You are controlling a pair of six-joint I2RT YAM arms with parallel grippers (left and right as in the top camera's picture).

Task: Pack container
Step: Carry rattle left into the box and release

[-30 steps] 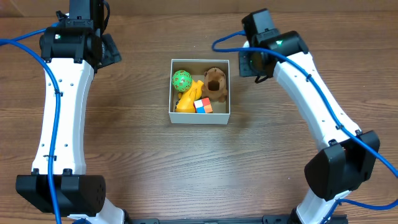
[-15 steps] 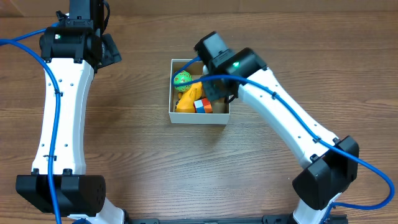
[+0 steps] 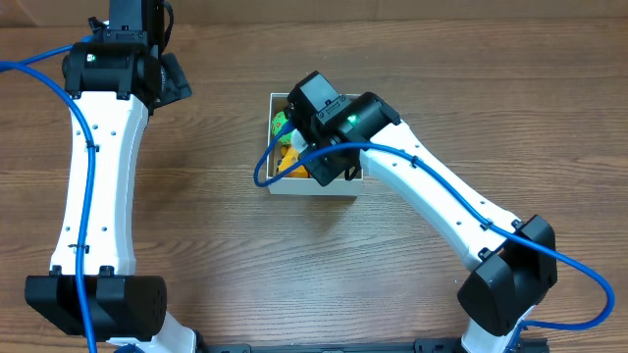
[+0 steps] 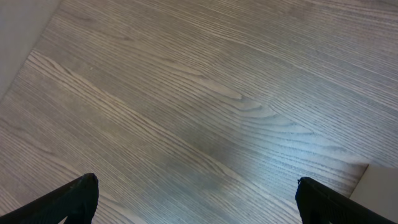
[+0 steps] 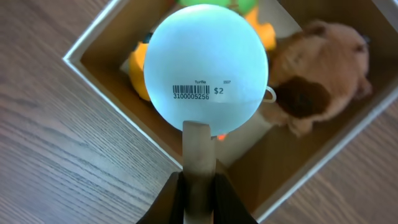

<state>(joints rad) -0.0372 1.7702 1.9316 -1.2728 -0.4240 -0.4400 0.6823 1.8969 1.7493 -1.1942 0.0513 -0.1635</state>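
Note:
The pale blue round thing [image 5: 205, 65] is hanging over the container's opening, so my right gripper should go on moving it down a little before it lets go of it and it drops in beside the brown plush toy.
The container [image 3: 316, 187] is a square white box with a brown inside, at the table's middle. It holds a green ball [image 3: 280, 122], a yellow toy [image 3: 289, 163] and a brown plush toy [image 5: 323, 68]. My right gripper [image 5: 199, 186] is shut on the beige handle of a pale blue round thing [image 5: 205, 59] with a barcode sticker. It holds this above the container's inside [image 5: 106, 97], over the yellow toy [image 5: 138, 62]. The right arm [image 3: 329, 123] hides most of the box from overhead. My left gripper [image 4: 199, 205] is open and empty over bare wood.
The left arm [image 3: 113, 69] reaches to the table's far left corner, well apart from the box. A white corner [image 4: 380, 186] shows at the lower right of the left wrist view. Wooden tabletop [image 3: 196, 245] surrounds the box on all sides.
My right arm has swung left from beside the box's right side to over the box, carrying the pale blue round thing. The left arm has not moved.

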